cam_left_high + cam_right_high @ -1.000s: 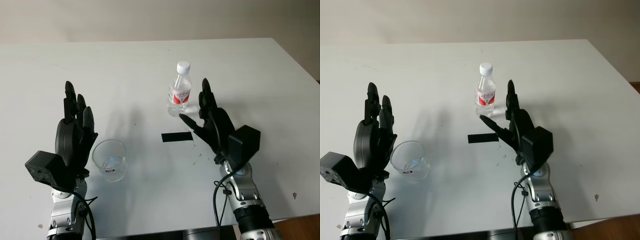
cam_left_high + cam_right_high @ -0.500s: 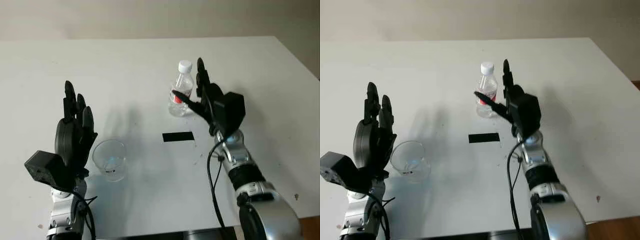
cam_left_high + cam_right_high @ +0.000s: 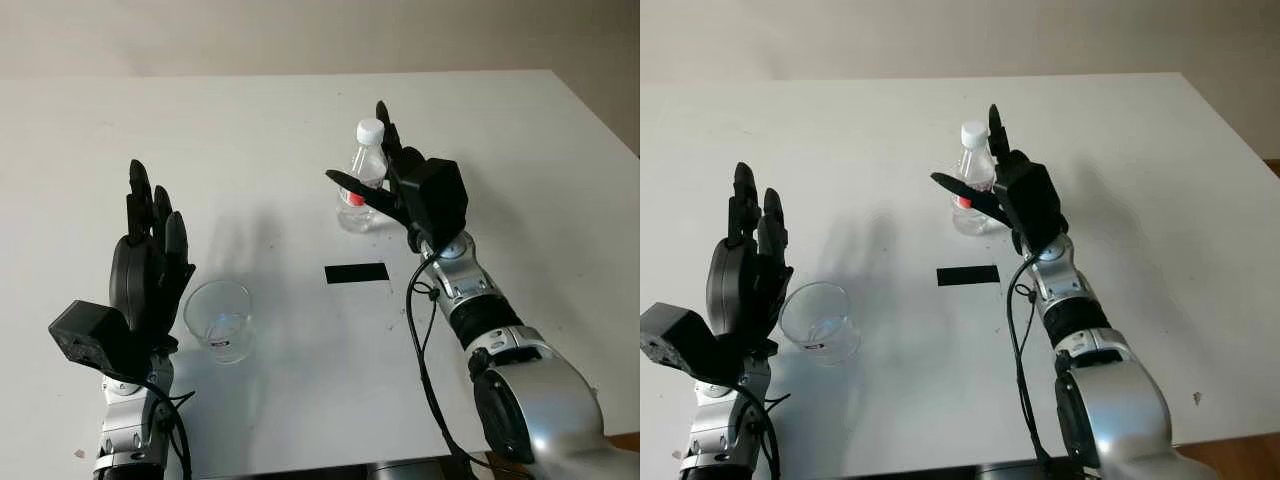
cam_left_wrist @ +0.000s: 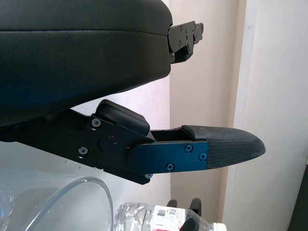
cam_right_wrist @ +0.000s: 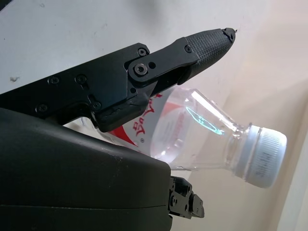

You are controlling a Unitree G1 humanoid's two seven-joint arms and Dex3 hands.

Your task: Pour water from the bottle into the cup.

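The bottle [image 3: 357, 196] will hold its water in when the robot tips it over the cup, because the white cap [image 3: 370, 132] sits shut on the bottle's neck.
A small clear water bottle [image 3: 360, 195] with a white cap and red label stands upright at the table's middle back. My right hand [image 3: 360, 150] is open and straddles it: the thumb [image 3: 343, 184] crosses in front of the label and the fingers [image 3: 384, 118] rise behind the cap. In the right wrist view the bottle [image 5: 202, 134] lies between thumb [image 5: 202, 45] and palm, with a gap around it. A clear glass cup [image 3: 219, 320] stands at the front left. My left hand [image 3: 150, 255] is open and upright, just left of the cup.
A black tape rectangle [image 3: 357, 272] lies flat on the white table [image 3: 500, 150] between bottle and front edge. The table's right edge [image 3: 600, 115] runs diagonally at the far right. A beige wall lies beyond the back edge.
My right hand has moved forward and left from beside the tape up to the bottle, so that its thumb and fingers now flank it. The left hand and cup have not moved.
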